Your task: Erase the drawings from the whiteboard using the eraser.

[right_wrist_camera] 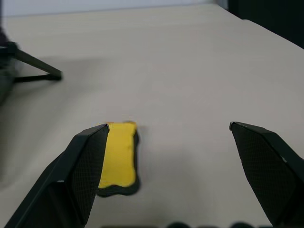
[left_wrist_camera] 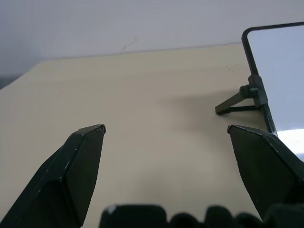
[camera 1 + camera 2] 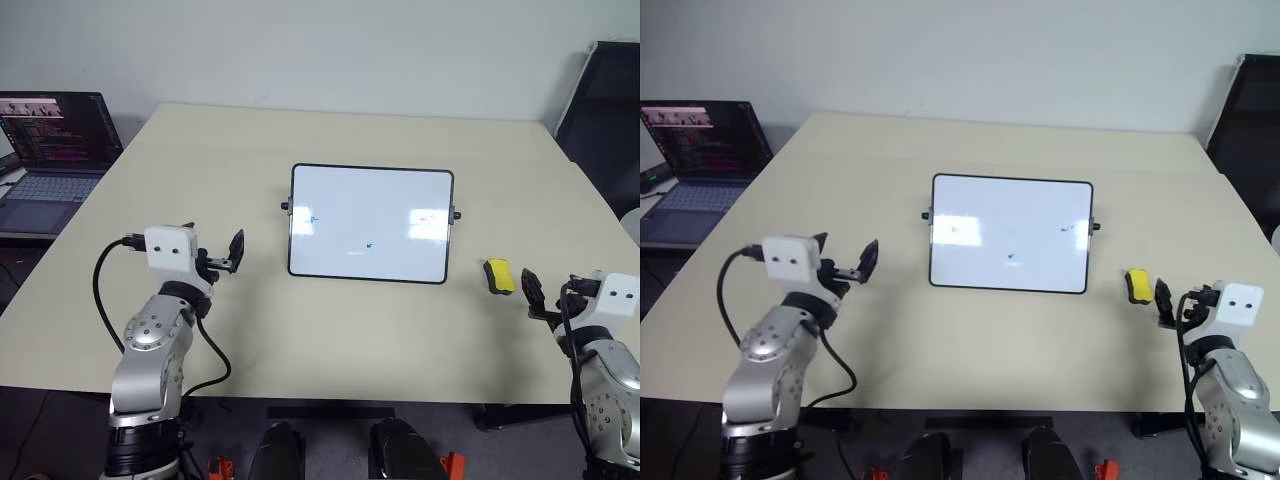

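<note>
I should move my right gripper toward the whiteboard and get its fingers on both sides of the eraser (image 3: 499, 276) before closing, because the yellow eraser (image 1: 121, 159) is in line with the finger nearest the whiteboard.
The whiteboard (image 3: 350, 200) stands in the middle of the beige table, propped on a black stand with small knobs at its short sides. Tiny blue drawings (image 3: 369, 245) are scattered on it, with others near its left and right sides. To the board's right the yellow eraser (image 3: 499, 276) lies flat on the table. My right gripper (image 3: 550, 296) hovers open just in front and right of the eraser; in the right wrist view the eraser (image 1: 118, 159) lies by one finger, untouched. To the left of the board, my left gripper (image 3: 215, 252) is open and empty, and the board's edge (image 2: 280, 71) shows ahead of it.
An open laptop (image 3: 50, 150) sits on a lower surface beyond the table's left edge. A dark chair back (image 3: 608, 110) stands past the far right corner. The table's near edge (image 3: 330, 400) runs beneath both arms.
</note>
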Available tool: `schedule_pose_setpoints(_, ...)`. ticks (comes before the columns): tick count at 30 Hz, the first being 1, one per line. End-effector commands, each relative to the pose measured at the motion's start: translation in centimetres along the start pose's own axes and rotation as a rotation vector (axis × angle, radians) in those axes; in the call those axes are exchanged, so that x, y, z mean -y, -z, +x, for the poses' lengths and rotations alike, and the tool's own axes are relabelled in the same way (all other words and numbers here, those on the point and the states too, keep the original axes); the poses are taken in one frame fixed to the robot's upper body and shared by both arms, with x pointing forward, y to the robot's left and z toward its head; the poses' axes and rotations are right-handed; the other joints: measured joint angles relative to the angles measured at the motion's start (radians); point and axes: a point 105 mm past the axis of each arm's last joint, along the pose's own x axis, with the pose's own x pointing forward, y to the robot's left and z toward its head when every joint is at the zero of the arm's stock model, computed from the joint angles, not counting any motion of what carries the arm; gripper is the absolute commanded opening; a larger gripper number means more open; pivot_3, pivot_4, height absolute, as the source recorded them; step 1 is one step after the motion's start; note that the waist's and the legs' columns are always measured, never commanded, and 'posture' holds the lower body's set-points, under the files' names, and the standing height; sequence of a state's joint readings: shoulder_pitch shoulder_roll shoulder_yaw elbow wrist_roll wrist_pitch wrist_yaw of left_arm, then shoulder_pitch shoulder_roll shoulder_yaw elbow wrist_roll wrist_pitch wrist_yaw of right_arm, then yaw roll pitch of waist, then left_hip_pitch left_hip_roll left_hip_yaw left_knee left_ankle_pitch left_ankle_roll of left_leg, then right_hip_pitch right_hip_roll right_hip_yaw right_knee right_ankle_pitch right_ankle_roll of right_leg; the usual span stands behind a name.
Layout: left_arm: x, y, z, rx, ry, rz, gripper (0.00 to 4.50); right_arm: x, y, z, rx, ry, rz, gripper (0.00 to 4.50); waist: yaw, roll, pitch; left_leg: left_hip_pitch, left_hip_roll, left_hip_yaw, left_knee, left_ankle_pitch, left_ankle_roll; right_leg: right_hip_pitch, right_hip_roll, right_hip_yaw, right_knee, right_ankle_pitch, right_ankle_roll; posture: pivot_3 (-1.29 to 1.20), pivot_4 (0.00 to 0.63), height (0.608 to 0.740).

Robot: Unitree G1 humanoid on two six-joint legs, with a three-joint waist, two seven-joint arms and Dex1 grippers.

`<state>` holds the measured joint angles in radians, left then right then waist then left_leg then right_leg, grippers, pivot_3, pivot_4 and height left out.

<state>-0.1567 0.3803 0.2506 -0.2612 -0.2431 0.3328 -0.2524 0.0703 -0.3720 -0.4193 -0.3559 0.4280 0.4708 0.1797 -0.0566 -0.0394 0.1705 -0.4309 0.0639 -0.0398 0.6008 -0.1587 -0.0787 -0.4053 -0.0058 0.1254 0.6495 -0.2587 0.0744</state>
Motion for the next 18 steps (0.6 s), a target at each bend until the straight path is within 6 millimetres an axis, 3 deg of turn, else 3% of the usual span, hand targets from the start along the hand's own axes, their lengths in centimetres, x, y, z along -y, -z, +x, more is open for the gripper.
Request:
schedule_pose_setpoints(1, -0.3, -1.9, 0.0, 0.072, 0.101, 0.005, 4.50, -2.2, -1.5, -0.3, 0.026, -0.098, -0.014, 4.47, 0.000, 0.000, 0.000, 0.000, 0.000, 0.000, 0.000, 0.000, 0.000, 0.000, 0.000, 0.000, 0.000, 0.000, 0.000, 0.00, 0.150, 0.740)
schedule_pose_setpoints(3, 0.1, -2.5, 0.3, 0.086, 0.184, 0.014, 4.50, -2.7, -2.0, -0.2, 0.020, -0.120, -0.010, 4.47, 0.000, 0.000, 0.000, 0.000, 0.000, 0.000, 0.000, 0.000, 0.000, 0.000, 0.000, 0.000, 0.000, 0.000, 0.000, 0.00, 0.150, 0.740)
schedule_pose_setpoints(7, 2.7, -6.1, 1.8, 0.134, 0.459, 0.020, 4.50, -2.9, -3.7, 0.4, 0.002, -0.101, -0.039, 4.47, 0.004, 0.000, 0.001, -0.001, 0.000, 0.000, 0.001, 0.000, 0.000, -0.001, 0.000, 0.000, 0.000, 0.000, 0.000, 0.00, 0.150, 0.740)
schedule_pose_setpoints(11, 5.7, -8.3, 2.2, 0.129, 0.723, 0.042, 4.50, -2.9, -3.5, 1.2, -0.064, -0.044, 0.003, 4.47, 0.003, 0.000, 0.001, -0.001, -0.001, 0.000, 0.001, 0.000, 0.000, 0.000, -0.001, 0.000, -0.002, 0.000, 0.000, 0.00, 0.150, 0.740)
schedule_pose_setpoints(18, 10.1, -8.4, 1.0, 0.075, 1.067, 0.054, 4.50, -2.3, -2.7, 3.1, -0.171, -0.038, -0.029, 4.47, -0.002, 0.001, 0.001, -0.002, 0.000, 0.000, -0.006, 0.000, 0.000, -0.002, 0.000, 0.000, -0.002, -0.001, 0.001, 0.00, 0.150, 0.740)
